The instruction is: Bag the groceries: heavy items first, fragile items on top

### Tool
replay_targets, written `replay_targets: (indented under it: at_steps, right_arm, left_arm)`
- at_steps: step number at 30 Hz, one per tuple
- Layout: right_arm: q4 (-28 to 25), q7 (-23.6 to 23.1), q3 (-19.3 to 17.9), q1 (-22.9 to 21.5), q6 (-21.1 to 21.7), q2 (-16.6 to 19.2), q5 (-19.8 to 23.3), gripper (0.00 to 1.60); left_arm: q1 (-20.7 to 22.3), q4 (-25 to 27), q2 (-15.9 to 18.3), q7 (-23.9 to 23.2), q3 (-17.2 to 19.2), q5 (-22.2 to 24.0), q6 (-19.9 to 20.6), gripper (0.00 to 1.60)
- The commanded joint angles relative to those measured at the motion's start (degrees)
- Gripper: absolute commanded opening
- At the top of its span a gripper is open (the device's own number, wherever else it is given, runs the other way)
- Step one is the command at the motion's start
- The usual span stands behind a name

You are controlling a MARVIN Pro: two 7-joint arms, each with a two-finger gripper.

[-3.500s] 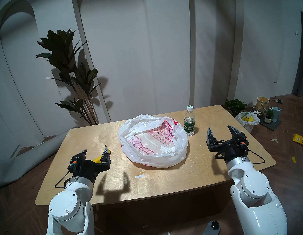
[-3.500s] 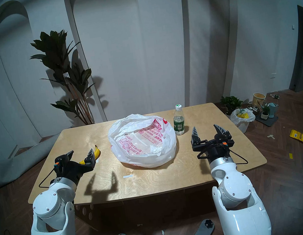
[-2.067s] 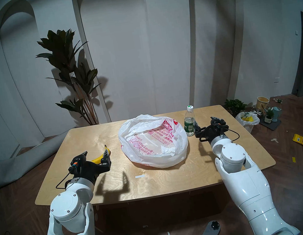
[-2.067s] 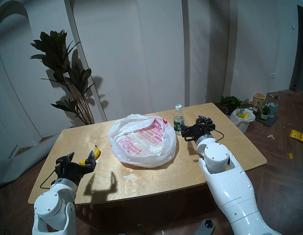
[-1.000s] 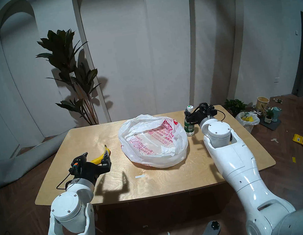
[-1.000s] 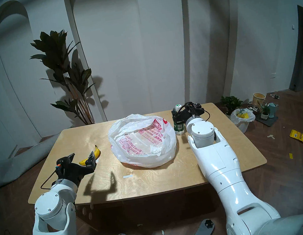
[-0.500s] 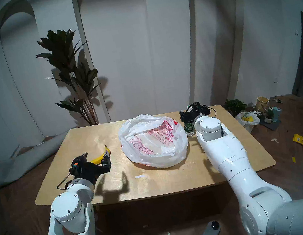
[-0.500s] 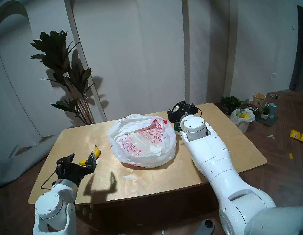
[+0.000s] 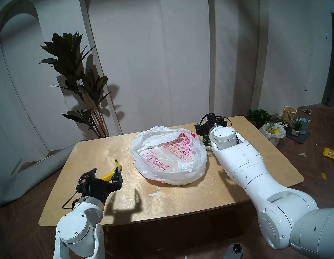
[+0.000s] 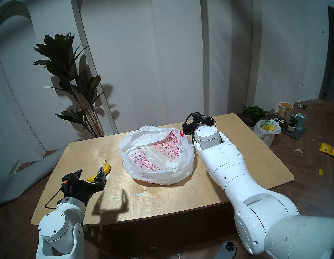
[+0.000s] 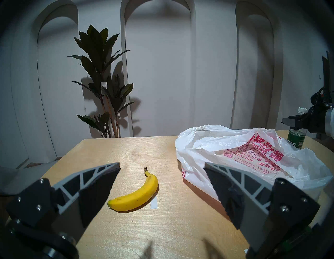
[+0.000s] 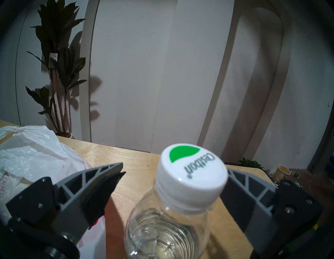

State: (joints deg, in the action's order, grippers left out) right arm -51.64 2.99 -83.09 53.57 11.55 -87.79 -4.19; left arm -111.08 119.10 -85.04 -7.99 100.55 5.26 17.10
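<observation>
I expect the water bottle [image 12: 179,200] to stay standing upright when I lower it inside, because the white bag's red-printed bottom [image 9: 168,155] is spread wide open.
The clear water bottle [image 12: 191,173] with a white cap and dark green label [image 9: 206,140] stands upright on the table, right of the bag. My right gripper [image 12: 175,169] is open around its neck and shoulder. The left finger [image 12: 97,189] is clearly apart from the bottle, and the right finger sits behind the cap. The white bag with red print [image 9: 169,158] lies open mid-table. The yellow banana [image 11: 137,195] lies on the table left of the bag. My left gripper [image 11: 161,165] is open and empty, hovering just in front of the banana.
The wooden table [image 9: 172,198] bears a small white tape strip [image 9: 154,194]. A tall plant [image 9: 77,74] stands behind the far left corner, and a rolled grey mat [image 9: 18,180] lies at the left. On the floor at the right are a smaller white bag with yellow contents [image 9: 273,130] and pots.
My right arm has reached forward and leftward from the table's right side to the bottle, and its open fingers now straddle the bottle's top. The left gripper has hardly moved.
</observation>
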Motion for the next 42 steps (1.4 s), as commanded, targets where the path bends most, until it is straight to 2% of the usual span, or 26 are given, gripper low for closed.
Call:
replay_targets:
  at_steps: [1,9,14,15,24,31,38,42]
  right_arm:
    - [3.09,0.09,-0.08,-6.08,-1.12,-0.94,-0.03,0.00]
    - [10.31,0.33,-0.21,-10.94,-3.03,-1.15,0.05,0.00]
    - [12.92,0.44,-0.72,-13.77,-5.17,-1.40,0.39,0.00]
    - [11.59,0.45,-0.90,-13.15,-5.76,-1.51,0.41,0.00]
    - [8.60,0.45,-1.28,-16.67,-8.04,-3.49,1.26,0.00]
    - [6.61,-0.47,-0.72,-18.75,-11.65,-6.60,2.68,0.00]
    - [1.99,-2.77,1.21,-15.45,-17.23,-9.68,4.02,0.00]
    - [-0.81,-3.42,1.68,-12.00,-20.71,-10.17,5.00,0.00]
  left_arm:
    - [0.61,1.21,0.12,-0.08,-0.06,0.01,-0.34,1.60]
    - [0.61,1.47,0.12,-0.11,-0.07,0.01,-0.37,1.60]
    - [0.57,1.63,0.13,-0.12,-0.07,0.00,-0.38,1.60]
    - [0.57,1.64,0.13,-0.12,-0.07,0.00,-0.38,1.60]
    - [0.57,1.59,0.12,-0.12,-0.07,0.00,-0.36,1.60]
    - [0.52,1.77,0.12,-0.13,-0.07,-0.02,-0.38,1.60]
    - [0.38,2.08,0.13,-0.15,-0.07,-0.04,-0.37,1.60]
    - [0.23,2.36,0.14,-0.16,-0.07,-0.07,-0.33,1.60]
